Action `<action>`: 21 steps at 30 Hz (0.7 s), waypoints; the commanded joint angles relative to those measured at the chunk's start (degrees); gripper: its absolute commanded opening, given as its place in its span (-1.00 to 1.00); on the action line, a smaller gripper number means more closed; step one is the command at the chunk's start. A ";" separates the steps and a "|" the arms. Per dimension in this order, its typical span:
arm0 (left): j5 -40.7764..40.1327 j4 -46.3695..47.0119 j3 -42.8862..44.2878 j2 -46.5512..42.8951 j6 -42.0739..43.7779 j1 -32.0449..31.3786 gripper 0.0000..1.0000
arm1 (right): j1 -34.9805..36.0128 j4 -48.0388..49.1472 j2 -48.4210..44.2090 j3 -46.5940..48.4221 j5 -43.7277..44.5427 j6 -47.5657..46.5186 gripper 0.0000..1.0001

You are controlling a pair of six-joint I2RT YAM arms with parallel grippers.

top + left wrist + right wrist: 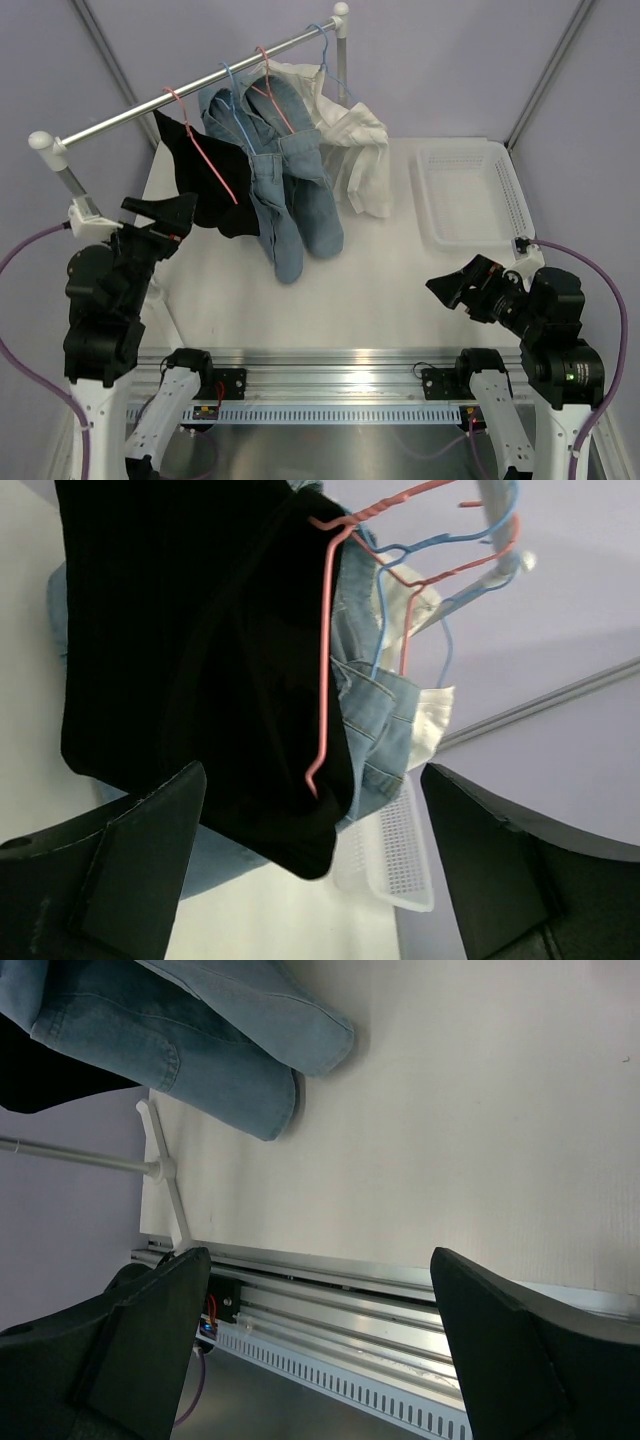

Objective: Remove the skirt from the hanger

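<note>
The hanger's hook [174, 93] just rests over the rail. The black skirt [194, 178] should come off the rail along with the pink wire hanger when I lift it.
The black skirt [205, 185] hangs on the pink wire hanger [212, 160] at the left end of the rail, its hem well above the table. My left gripper [178, 226] is open just left of the skirt's lower edge, not touching it. From the left wrist, the skirt [200, 660] fills the upper left, and the hanger [325, 660] runs down its front between my open fingers [150, 850]. My right gripper [446, 290] hovers open and empty over the table's near right, far from the clothes. The right wrist view shows the right gripper [320, 1255] with nothing between its fingers.
Blue jeans [290, 190] and a white shirt [350, 140] hang beside the skirt on the metal rail [130, 112], on other wire hangers [235, 85]. A white perforated basket [465, 195] sits at the back right. The rack's foot [165, 1175] stands at the table's left edge.
</note>
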 commanded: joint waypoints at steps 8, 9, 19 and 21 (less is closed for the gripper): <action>-0.25 0.94 13.55 16.31 10.47 -0.24 0.47 | -0.24 0.57 -2.27 1.70 -0.61 -1.35 0.99; 0.45 1.73 14.08 17.19 10.74 -0.15 0.34 | -0.24 0.66 -2.27 1.61 -0.70 -1.09 0.99; 2.22 12.90 16.29 27.48 11.62 -0.24 0.11 | -0.24 -1.09 -4.73 3.45 -0.62 -0.20 0.99; 2.04 13.17 16.55 29.41 11.53 -0.24 0.10 | -0.24 -1.71 -4.82 3.98 -0.09 -0.56 0.99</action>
